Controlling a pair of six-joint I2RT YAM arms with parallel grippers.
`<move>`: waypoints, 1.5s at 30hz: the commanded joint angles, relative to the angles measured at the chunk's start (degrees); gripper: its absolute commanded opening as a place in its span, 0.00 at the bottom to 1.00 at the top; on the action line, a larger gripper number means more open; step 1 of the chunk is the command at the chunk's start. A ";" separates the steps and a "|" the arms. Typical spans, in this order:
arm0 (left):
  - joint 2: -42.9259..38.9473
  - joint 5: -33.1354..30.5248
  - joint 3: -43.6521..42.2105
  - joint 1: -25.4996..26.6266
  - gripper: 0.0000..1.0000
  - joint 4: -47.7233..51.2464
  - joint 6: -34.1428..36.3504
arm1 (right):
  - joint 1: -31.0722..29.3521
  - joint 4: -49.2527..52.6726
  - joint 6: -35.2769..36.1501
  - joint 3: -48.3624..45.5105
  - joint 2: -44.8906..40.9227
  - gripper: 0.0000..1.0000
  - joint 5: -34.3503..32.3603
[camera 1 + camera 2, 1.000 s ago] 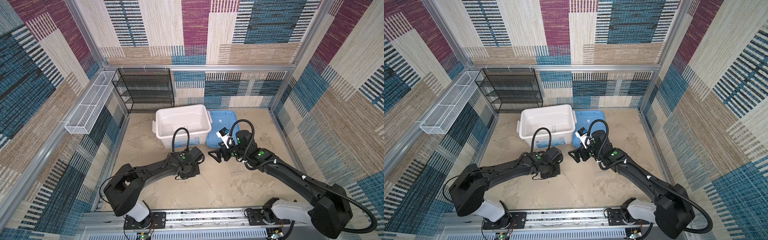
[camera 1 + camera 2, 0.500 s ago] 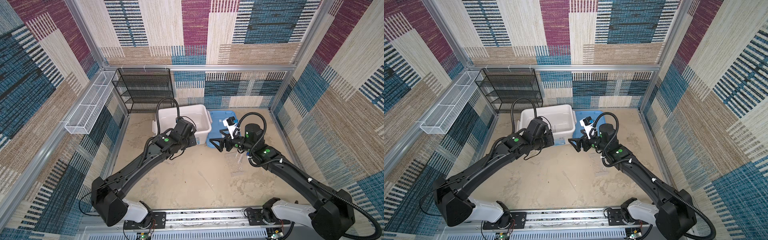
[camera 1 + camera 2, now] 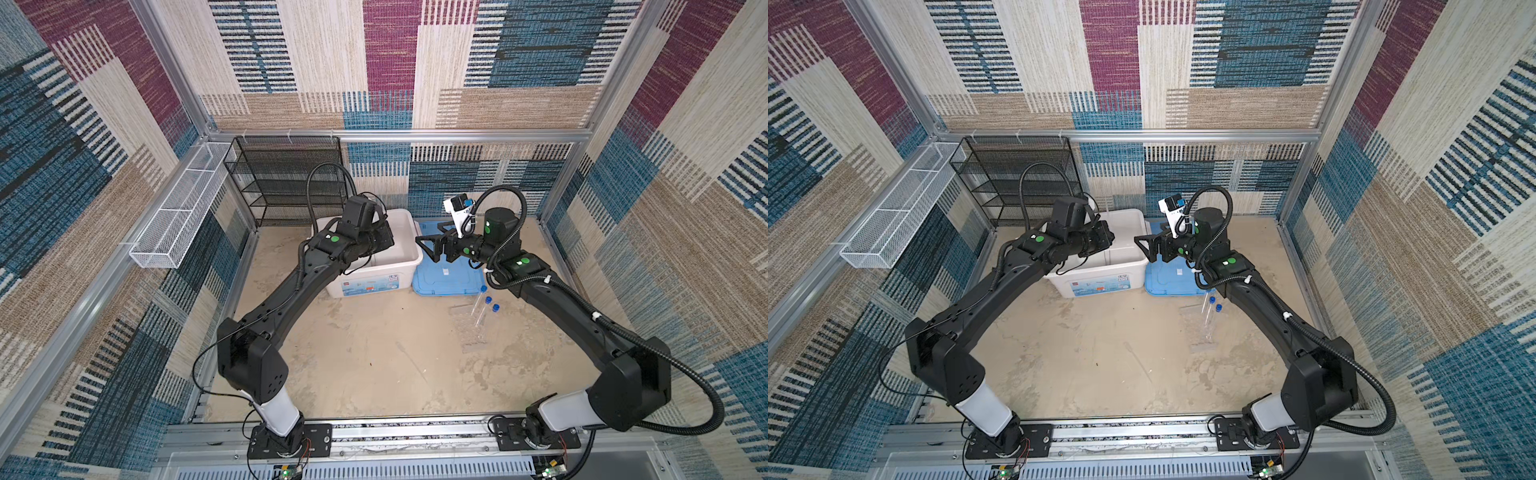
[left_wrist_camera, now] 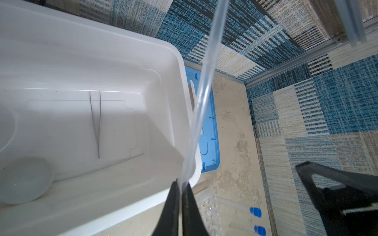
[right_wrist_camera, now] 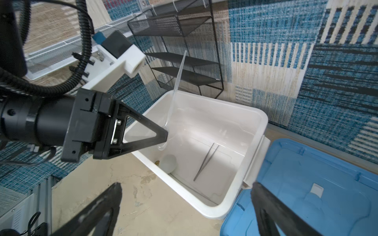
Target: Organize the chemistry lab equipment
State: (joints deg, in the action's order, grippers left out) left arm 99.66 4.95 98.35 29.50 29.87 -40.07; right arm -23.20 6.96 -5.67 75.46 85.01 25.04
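The white box's bottom has free room (image 4: 128, 122) beside the tweezers, so my left gripper should keep lowering the clear dropper there and let it go low inside the white box (image 5: 222, 169).
My left gripper (image 4: 181, 183) is shut on the bulb end of a clear dropper (image 4: 206, 81), held over the open white box (image 3: 365, 282). The dropper (image 5: 177, 85) slants up out of the jaws. Metal tweezers (image 4: 96, 122) and a small white dish (image 4: 24, 179) lie on the box floor, and both show in the right wrist view too. Clear blue-capped test tubes (image 3: 484, 301) lie on the floor in front of the blue lid (image 3: 449, 278). My right gripper (image 3: 428, 233) hangs open and empty above the gap between box and lid.
A black mesh shelf (image 3: 286, 178) stands against the back wall behind the box. A white wire basket (image 3: 178, 220) hangs on the left wall. Bubble wrap (image 4: 206, 208) lies on the floor by the tubes.
My left arm has lifted off the floor in front of the box and swung back over the box with the dropper. The right gripper has drawn back and up, staying open.
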 commanded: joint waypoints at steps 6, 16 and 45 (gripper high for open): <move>13.95 1.37 11.60 -0.27 0.08 4.71 2.79 | 1.11 10.36 -0.88 10.77 8.69 1.00 -4.84; 26.68 4.37 21.11 -0.76 0.08 9.56 3.06 | 0.99 12.97 3.06 12.96 14.24 0.99 -6.91; 38.13 8.20 22.05 -2.36 0.12 10.28 4.84 | -1.19 10.25 3.74 12.17 16.06 0.86 -2.14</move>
State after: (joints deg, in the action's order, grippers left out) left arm 137.14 12.73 119.28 27.24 37.63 -36.88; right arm -24.36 19.18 -1.23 87.83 101.08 21.69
